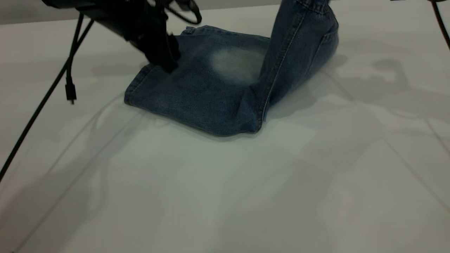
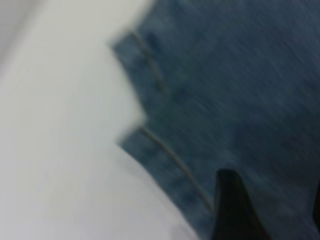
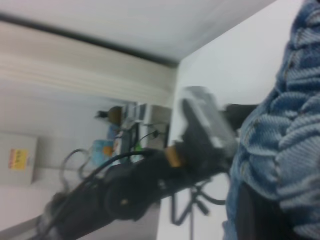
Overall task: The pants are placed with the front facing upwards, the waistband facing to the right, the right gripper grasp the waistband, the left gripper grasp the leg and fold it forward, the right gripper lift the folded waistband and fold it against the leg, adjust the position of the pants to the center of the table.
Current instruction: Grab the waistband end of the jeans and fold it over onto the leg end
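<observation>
The waistband (image 1: 314, 5) must land on the leg (image 1: 154, 84) near the hem, where my left gripper is standing. Next, my left gripper lifts out of the way before my right gripper folds the waistband.
The blue denim pants (image 1: 211, 88) lie on the white table (image 1: 225, 189), folded lengthwise. The leg (image 1: 186, 91) with its pale faded patch rests flat at the left. The waistband end (image 1: 302, 31) rises off the table at the upper right and leaves the exterior view. My left gripper (image 1: 167, 63) stands on the leg near the hem (image 2: 165, 155); its fingers (image 2: 235, 210) are spread apart over the denim, holding nothing. My right gripper (image 3: 280, 210) is out of the exterior view; in its wrist view bunched denim (image 3: 280, 125) wraps its dark finger (image 3: 255, 215).
A black cable with a dangling plug (image 1: 70, 92) hangs from the left arm (image 3: 145, 185) over the table's left side. Another cable (image 1: 441, 24) crosses the top right corner. The near half of the table is bare white surface.
</observation>
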`<action>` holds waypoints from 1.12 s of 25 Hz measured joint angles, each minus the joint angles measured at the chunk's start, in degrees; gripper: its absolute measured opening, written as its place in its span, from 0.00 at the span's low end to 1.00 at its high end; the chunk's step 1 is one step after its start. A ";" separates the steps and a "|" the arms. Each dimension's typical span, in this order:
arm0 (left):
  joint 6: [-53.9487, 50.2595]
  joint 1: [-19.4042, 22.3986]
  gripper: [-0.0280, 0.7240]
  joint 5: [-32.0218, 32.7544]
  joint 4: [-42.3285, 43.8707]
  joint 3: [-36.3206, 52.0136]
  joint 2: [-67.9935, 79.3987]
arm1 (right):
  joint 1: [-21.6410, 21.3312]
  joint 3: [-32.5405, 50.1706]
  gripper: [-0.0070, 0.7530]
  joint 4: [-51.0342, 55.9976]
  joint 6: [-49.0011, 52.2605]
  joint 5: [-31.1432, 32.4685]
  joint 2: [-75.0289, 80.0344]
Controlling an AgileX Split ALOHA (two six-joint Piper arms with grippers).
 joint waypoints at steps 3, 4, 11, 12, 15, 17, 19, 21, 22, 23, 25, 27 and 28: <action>0.00 0.00 0.51 1.90 0.00 -0.05 -0.07 | 1.61 0.00 0.12 0.09 0.00 0.10 0.00; 0.00 0.00 0.51 2.38 0.00 -0.06 -0.07 | 2.32 0.00 0.12 0.09 0.00 0.04 0.00; 0.00 -0.79 0.51 4.07 0.00 -0.17 1.14 | 8.31 -1.31 0.12 -0.08 -0.46 -0.04 0.00; 0.00 -0.79 0.51 4.23 0.00 -0.17 1.27 | 9.09 -1.92 0.12 -0.08 -0.46 -0.10 0.00; 0.00 -1.62 0.51 4.41 -0.06 -0.17 1.55 | 11.51 -4.46 0.12 -0.16 -0.52 -0.05 0.00; 0.00 -1.96 0.51 4.41 -0.17 -0.17 1.55 | 12.15 -6.29 0.12 -0.16 -0.47 0.11 0.00; -0.19 -1.95 0.51 4.29 -0.25 -0.17 1.07 | 12.06 -7.43 0.12 0.09 -0.47 -0.58 0.00; -0.40 -1.71 0.51 3.40 -0.25 -0.17 -0.03 | 11.97 -7.49 0.12 0.05 -0.47 -1.86 0.00; -0.40 -1.69 0.51 2.78 -0.25 -0.17 -0.79 | 11.97 -7.43 0.12 -0.17 -0.47 -2.60 0.00; -0.40 -1.69 0.51 2.58 -0.25 -0.17 -1.50 | 11.97 -7.43 0.12 -0.24 -0.47 -3.37 0.00; -0.40 -1.69 0.51 2.58 -0.30 -0.17 -3.32 | 12.03 -7.43 0.12 -0.05 -0.59 -4.14 0.00; -0.40 -1.69 0.51 2.46 -0.30 -0.17 -4.96 | 12.03 -7.43 0.12 0.00 -0.65 -5.54 0.00; -0.45 -1.69 0.51 2.27 -0.30 -0.17 -5.91 | 12.03 -7.40 0.12 0.00 -0.65 -6.28 0.00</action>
